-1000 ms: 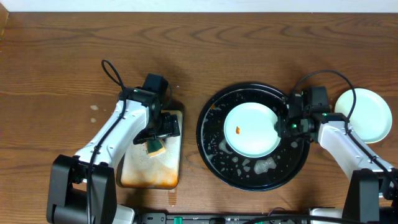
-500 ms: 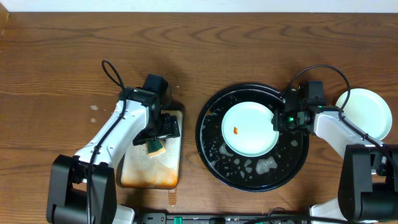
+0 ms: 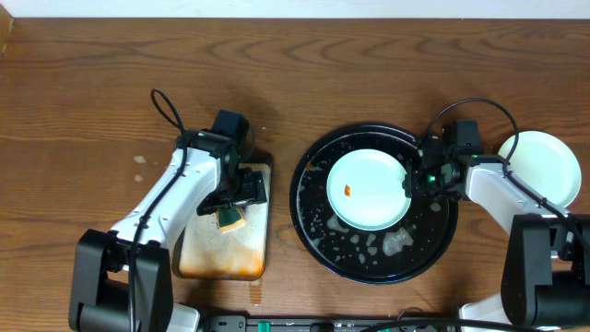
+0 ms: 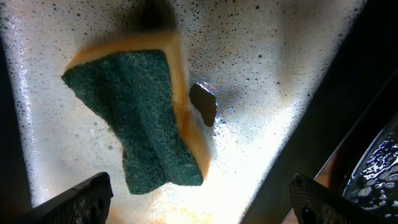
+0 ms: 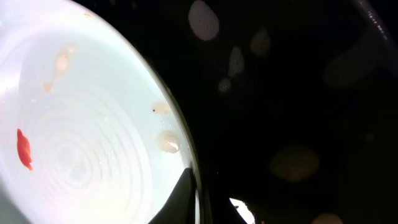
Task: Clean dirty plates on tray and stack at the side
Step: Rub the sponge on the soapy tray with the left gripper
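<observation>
An orange smear (image 3: 348,191) is on the plate, so my right gripper should keep pinching the plate's rim while my left gripper brings over the sponge (image 3: 230,219) before stacking.
A pale mint-blue plate (image 3: 369,189) with a small orange smear (image 3: 348,191) lies in the wet black tray (image 3: 433,242). My right gripper (image 3: 412,182) is shut on the plate's right rim. In the right wrist view one finger lies on the plate (image 5: 93,124) and the other outside its edge, over the tray (image 5: 298,93); the gripper (image 5: 202,204) pinches the rim. A second pale plate (image 3: 544,169) rests on the table to the right of the tray. My left gripper (image 3: 235,198) hangs open over a green-and-yellow sponge (image 4: 140,118), not touching it (image 4: 199,202).
The sponge (image 3: 230,219) lies on a small rectangular metal tray (image 3: 221,255) with orange stains and foam (image 4: 261,74), left of the black tray. Foam patches (image 3: 392,244) and water drops cover the black tray's front part. Bare wooden table (image 3: 92,111) surrounds everything.
My right gripper has closed onto the plate's right rim. The plate has shifted slightly left and toward the back of the tray. The left arm has not moved.
</observation>
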